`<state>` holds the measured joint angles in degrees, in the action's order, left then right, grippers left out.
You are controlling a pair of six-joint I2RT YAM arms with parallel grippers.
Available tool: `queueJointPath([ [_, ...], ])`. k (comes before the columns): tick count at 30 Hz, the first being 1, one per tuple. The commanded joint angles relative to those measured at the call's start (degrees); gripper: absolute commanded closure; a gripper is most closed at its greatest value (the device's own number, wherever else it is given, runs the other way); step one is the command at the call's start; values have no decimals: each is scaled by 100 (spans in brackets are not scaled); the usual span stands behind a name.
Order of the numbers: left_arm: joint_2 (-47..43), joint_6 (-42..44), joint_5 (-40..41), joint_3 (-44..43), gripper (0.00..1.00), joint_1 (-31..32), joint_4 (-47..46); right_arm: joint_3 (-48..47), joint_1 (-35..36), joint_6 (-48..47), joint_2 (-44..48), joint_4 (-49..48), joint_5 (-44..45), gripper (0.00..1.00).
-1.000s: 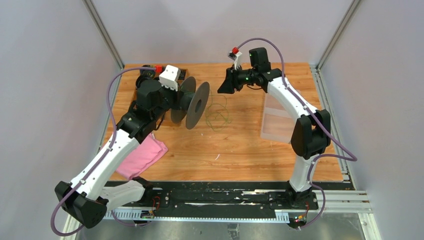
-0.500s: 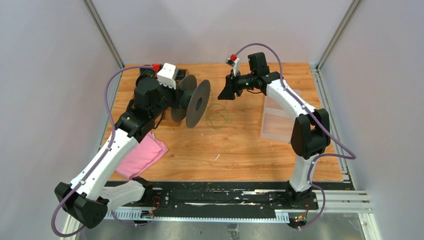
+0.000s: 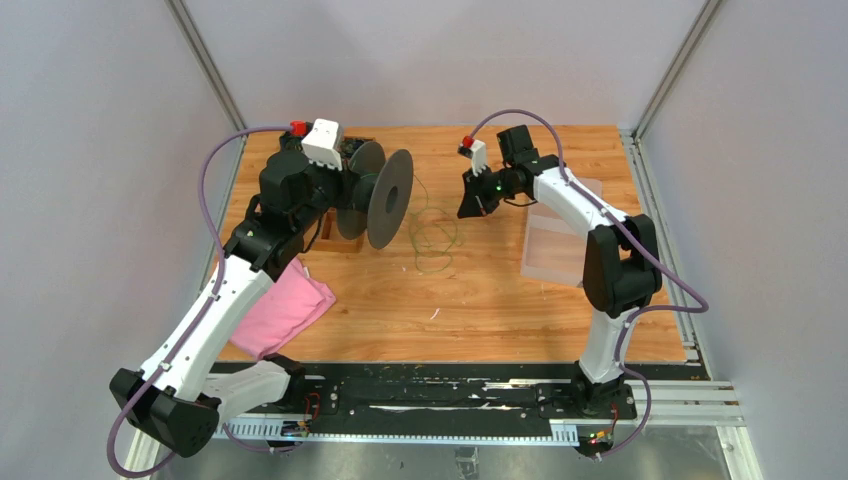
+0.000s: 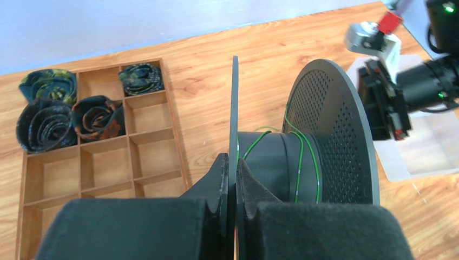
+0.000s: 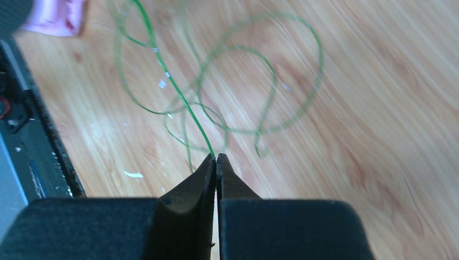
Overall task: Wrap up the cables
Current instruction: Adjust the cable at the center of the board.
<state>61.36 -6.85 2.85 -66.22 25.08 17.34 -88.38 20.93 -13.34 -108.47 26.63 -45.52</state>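
Note:
The green cable (image 5: 172,79) stretches straight from the spool to my right gripper, so I should carry on pulling toward the clear plastic box's edge (image 3: 528,245) and let go there.
A dark grey spool (image 3: 390,198) hangs on its side above the table's back left, and a few turns of green cable (image 4: 300,157) lie on its hub. My left gripper (image 4: 233,162) is shut on the thin edge of the spool's near flange (image 4: 235,108). The rest of the cable (image 3: 432,235) lies in loose loops on the wood between the arms. My right gripper (image 5: 216,158) is shut on a strand of cable (image 5: 178,97) that rises taut from its tips. In the top view the right gripper (image 3: 468,205) hovers just right of the loops.
A wooden compartment tray (image 4: 157,135) with rolled ties (image 4: 46,122) sits behind the spool at the back left. A pink cloth (image 3: 285,310) lies under the left arm. A clear plastic box (image 3: 555,250) lies beneath the right arm. White scraps dot the wood.
The right gripper has moved right and nearer, lowered toward the loops, and closed on the cable strand. The left arm has shifted the spool slightly left.

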Motion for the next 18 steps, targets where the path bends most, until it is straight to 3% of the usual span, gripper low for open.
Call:
queueJointPath([
  [1,-142,-285,237,-298,100,-259,-326,247,-461,-254,493,937,1191,99],
  [10,-60,-439,737,-490,100,-557,-232,1157,-785,-513,1717,1655,2726,99],
  [18,-45,-536,1160,-593,100,-807,-195,1030,-1004,-794,2597,1933,3592,99],
])
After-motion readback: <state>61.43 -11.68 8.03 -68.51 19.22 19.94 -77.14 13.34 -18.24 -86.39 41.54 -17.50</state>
